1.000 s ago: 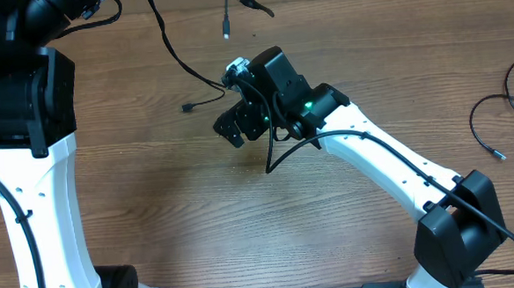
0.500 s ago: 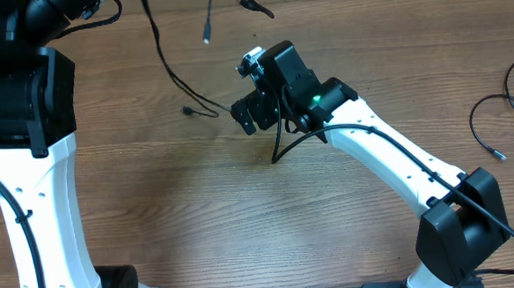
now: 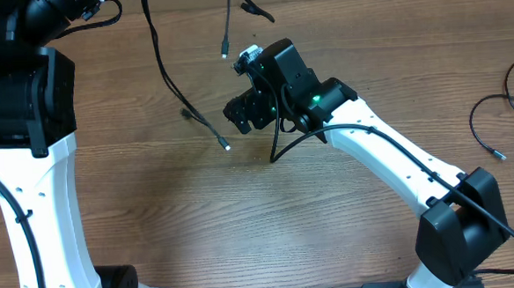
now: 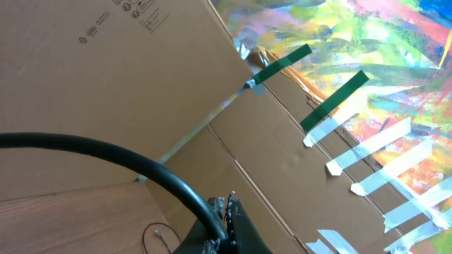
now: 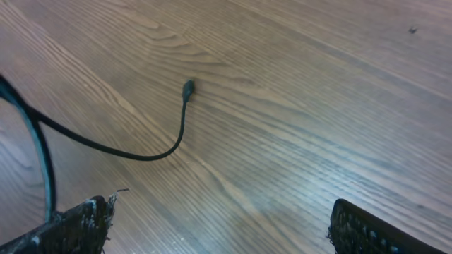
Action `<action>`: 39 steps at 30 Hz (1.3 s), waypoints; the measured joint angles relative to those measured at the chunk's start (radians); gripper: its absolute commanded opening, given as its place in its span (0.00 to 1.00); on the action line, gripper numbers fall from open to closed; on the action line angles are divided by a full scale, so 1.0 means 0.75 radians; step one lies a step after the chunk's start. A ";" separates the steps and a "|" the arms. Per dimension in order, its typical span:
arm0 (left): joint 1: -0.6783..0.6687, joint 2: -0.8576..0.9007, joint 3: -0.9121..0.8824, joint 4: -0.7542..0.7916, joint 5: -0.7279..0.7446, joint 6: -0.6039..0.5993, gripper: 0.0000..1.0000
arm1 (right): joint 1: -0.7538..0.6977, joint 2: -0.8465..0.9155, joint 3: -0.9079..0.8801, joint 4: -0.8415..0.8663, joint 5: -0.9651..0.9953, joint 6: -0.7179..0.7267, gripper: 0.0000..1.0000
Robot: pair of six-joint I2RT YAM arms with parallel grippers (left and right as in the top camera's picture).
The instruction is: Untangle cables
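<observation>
My right gripper is open, and the long cable's silver tip (image 3: pixel 225 146) sticks out clear of the plug. The gripper keeps moving toward that cable (image 3: pixel 209 128) and closes near the cable's tip.
My left gripper (image 4: pixel 227 212) is shut on a black cable (image 4: pixel 106 149) that arcs off to the left; in the overhead view this gripper lies beyond the top edge. From there the cables hang down over the table. One long cable (image 3: pixel 167 68) ends in a silver tip (image 3: pixel 227 146) above the wood. A shorter end (image 3: pixel 225 52) dangles to its right, and a third piece (image 3: pixel 259 7) shows near the top. My right gripper (image 3: pixel 239 112) (image 5: pixel 222 212) is open, just right of the long cable, with nothing between its fingers. A plug (image 5: pixel 188 86) lies ahead of it.
Another black cable (image 3: pixel 489 119) lies looped at the table's far right edge. The left arm's white and black body (image 3: pixel 38 173) fills the left side. Cardboard boxes (image 4: pixel 106 63) with green and white tape stand behind the table.
My right gripper has shifted up and to the right. The long cable's end no longer lies at its fingers; it has swung down and left, its silver tip hanging free in the air. The short hanging end sways.
</observation>
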 measured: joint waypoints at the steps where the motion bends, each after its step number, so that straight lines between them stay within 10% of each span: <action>1: 0.000 0.000 0.001 0.001 0.001 0.000 0.04 | 0.000 0.007 0.000 0.000 -0.018 0.005 0.98; 39: 0.000 0.000 0.000 0.001 0.004 -0.025 0.04 | 0.030 0.051 0.000 -0.038 -0.409 0.049 0.92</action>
